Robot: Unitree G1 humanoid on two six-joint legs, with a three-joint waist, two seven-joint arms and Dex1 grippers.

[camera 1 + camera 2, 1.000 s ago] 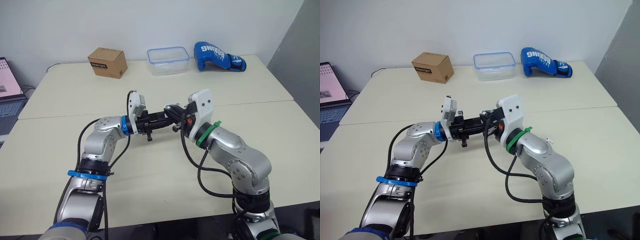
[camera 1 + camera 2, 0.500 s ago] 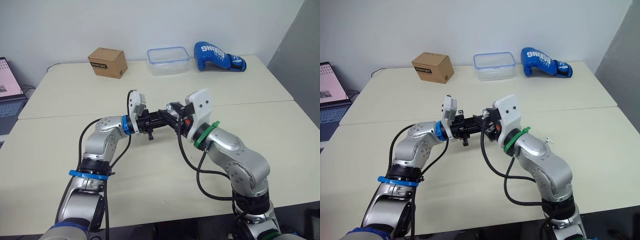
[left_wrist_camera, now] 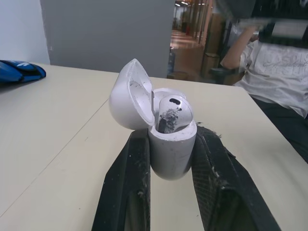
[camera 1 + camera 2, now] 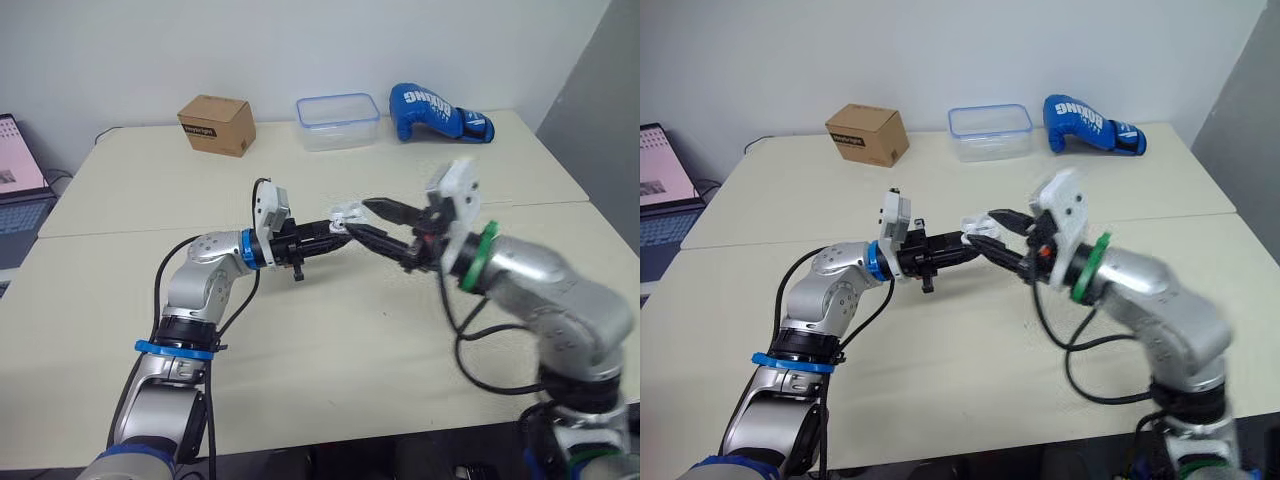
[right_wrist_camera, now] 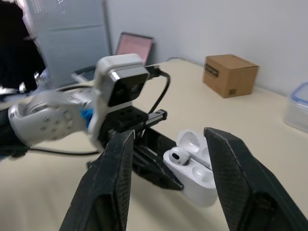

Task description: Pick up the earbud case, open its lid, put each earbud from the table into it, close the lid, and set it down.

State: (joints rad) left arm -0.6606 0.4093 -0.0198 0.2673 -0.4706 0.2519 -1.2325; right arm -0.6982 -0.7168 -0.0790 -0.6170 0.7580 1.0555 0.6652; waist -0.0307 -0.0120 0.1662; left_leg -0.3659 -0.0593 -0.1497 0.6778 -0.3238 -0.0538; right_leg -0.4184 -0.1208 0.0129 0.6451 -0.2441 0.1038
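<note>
I expect the other earbud to sink in stem first when I lower it, since the seated earbud shows only its head next to an empty socket.
My left gripper is shut on the white earbud case and holds it above the middle of the table. The case's lid is tipped open. One white earbud sits in the case, also seen as the earbud in the right wrist view. My right gripper stands open just to the right of the case, fingertips pointing at it, with nothing between the fingers.
At the table's far edge stand a cardboard box, a clear plastic container and a blue boxing glove. A laptop sits off the left side. A person sits beyond the table in the left wrist view.
My right arm has swung back to the right, away from the case, and its fingers now stand apart. The left gripper has kept the case in about the same place.
</note>
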